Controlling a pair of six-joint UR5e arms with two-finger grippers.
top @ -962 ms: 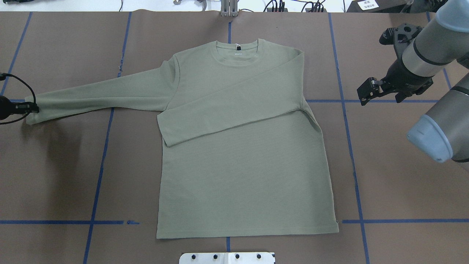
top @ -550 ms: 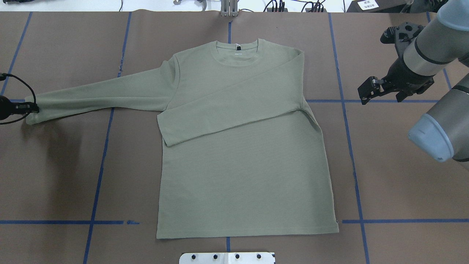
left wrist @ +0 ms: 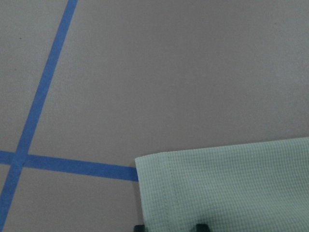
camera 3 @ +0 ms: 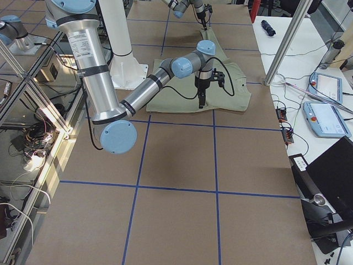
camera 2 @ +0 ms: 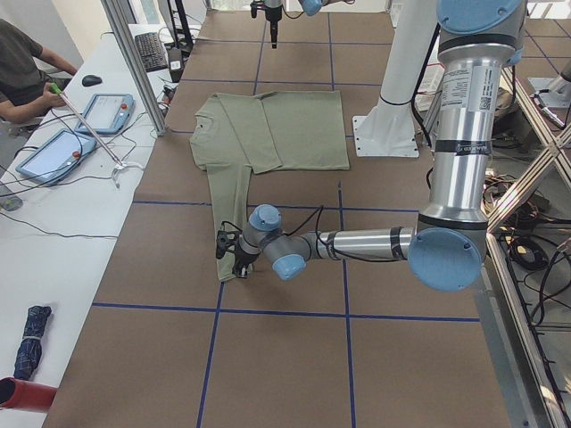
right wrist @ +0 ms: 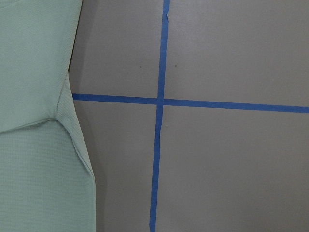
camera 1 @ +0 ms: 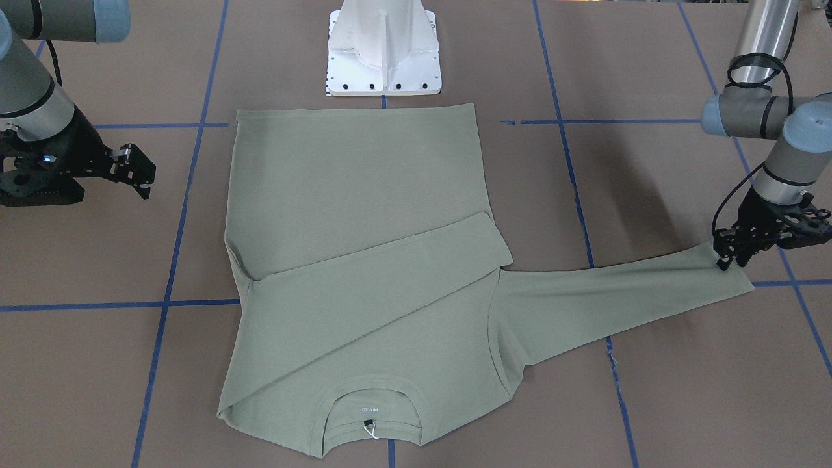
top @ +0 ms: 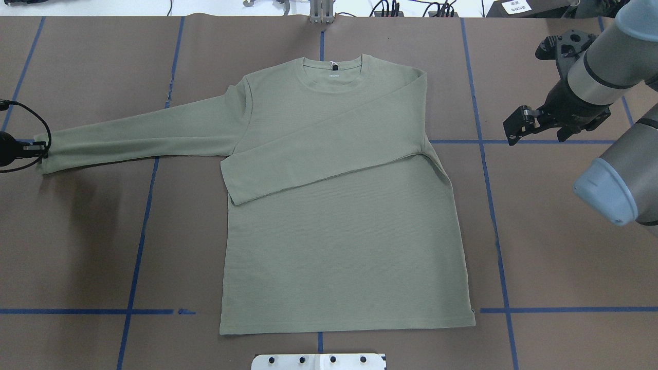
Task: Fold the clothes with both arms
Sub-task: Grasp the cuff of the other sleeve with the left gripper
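Observation:
Next, I open my left gripper's fingers wider across the cuff's edge (left wrist: pixel 141 193) and pinch before I fold the sleeve, because the sleeve's cuff (left wrist: pixel 170 212) lies flat under the fingers and they are only a little apart.
The sage-green shirt (top: pixel 339 246) lies flat on the brown table, collar at the far side. One sleeve (top: pixel 318 149) is folded across the chest. The other sleeve (top: pixel 144 136) stretches out to the overhead view's left. My left gripper (top: pixel 45 150) (camera 1: pixel 727 259) is at that sleeve's cuff (left wrist: pixel 231 188) and is slightly open over it, with its fingertips just showing at the bottom of the left wrist view. My right gripper (top: pixel 515 127) (camera 1: pixel 142 174) hovers open and empty beside the shirt's other side, well off the cloth.
The white pedestal base (camera 1: pixel 383 52) stands at the shirt's hem side. Blue tape lines (top: pixel 139 241) cross the table. A side table with tablets (camera 2: pixel 62 152) and a seated person (camera 2: pixel 22 71) lie beyond the collar end.
My left gripper has stayed about where it was and has been closing on the cuff. The right gripper has stayed where it was.

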